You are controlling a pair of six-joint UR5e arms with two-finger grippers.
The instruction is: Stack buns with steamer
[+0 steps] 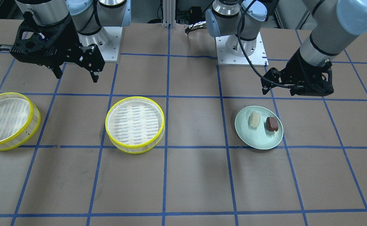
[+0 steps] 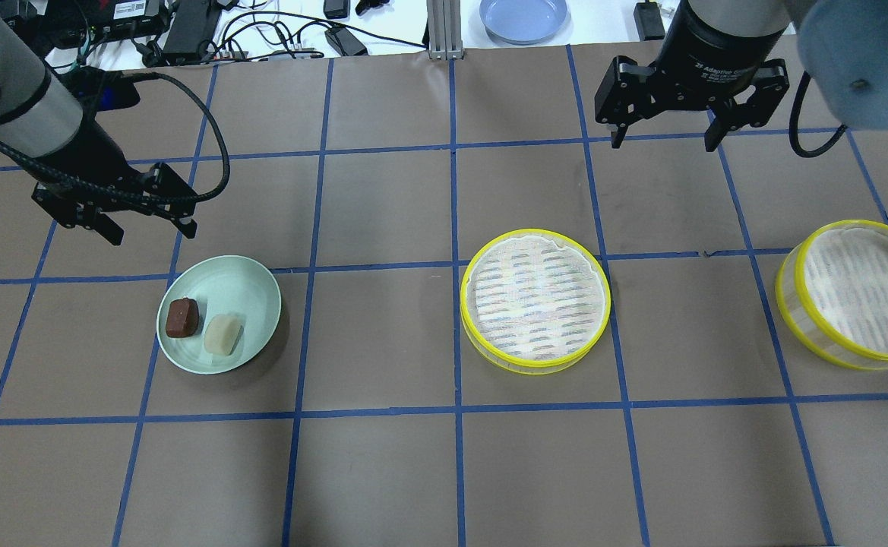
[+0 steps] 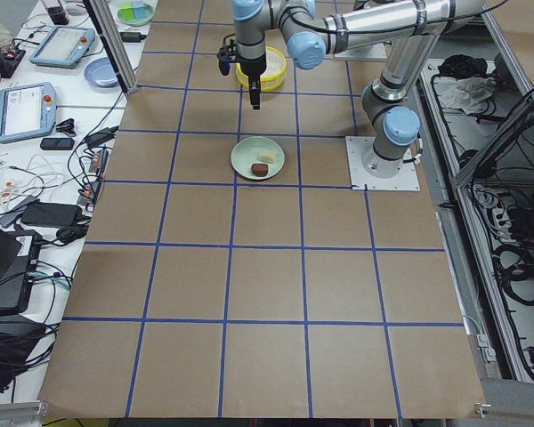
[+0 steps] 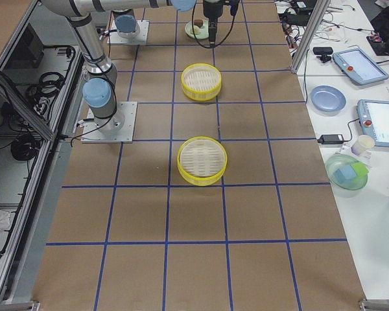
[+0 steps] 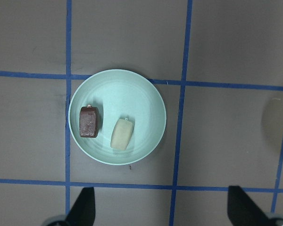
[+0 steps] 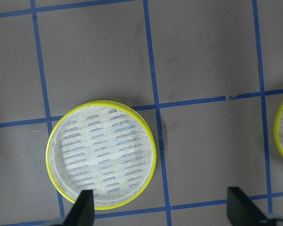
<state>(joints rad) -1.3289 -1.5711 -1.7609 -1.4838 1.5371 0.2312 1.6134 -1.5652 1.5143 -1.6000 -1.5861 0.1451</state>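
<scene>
The yellow rims (image 1: 134,145) look equally wide, so the other steamer level (image 1: 9,121) will sit atop the middle level instead of nesting when I lower it.
A dark brown bun (image 2: 182,317) and a cream-white bun (image 2: 222,334) lie side by side on a pale green plate (image 2: 246,273). They also show in the left wrist view, brown (image 5: 89,121) and white (image 5: 121,134). One yellow-rimmed steamer tier (image 2: 535,300) stands mid-table, empty. The other tier (image 2: 857,292) stands at the far right, empty. My left gripper (image 2: 151,232) is open and empty, above the table just beyond the plate. My right gripper (image 2: 664,143) is open and empty, high beyond the middle tier (image 6: 101,160).
Brown table surface (image 2: 383,471) with a blue tape grid. A blue plate (image 2: 523,17), cables and devices lie beyond the far edge. Both arm bases (image 1: 241,50) stand at the robot's side of the table.
</scene>
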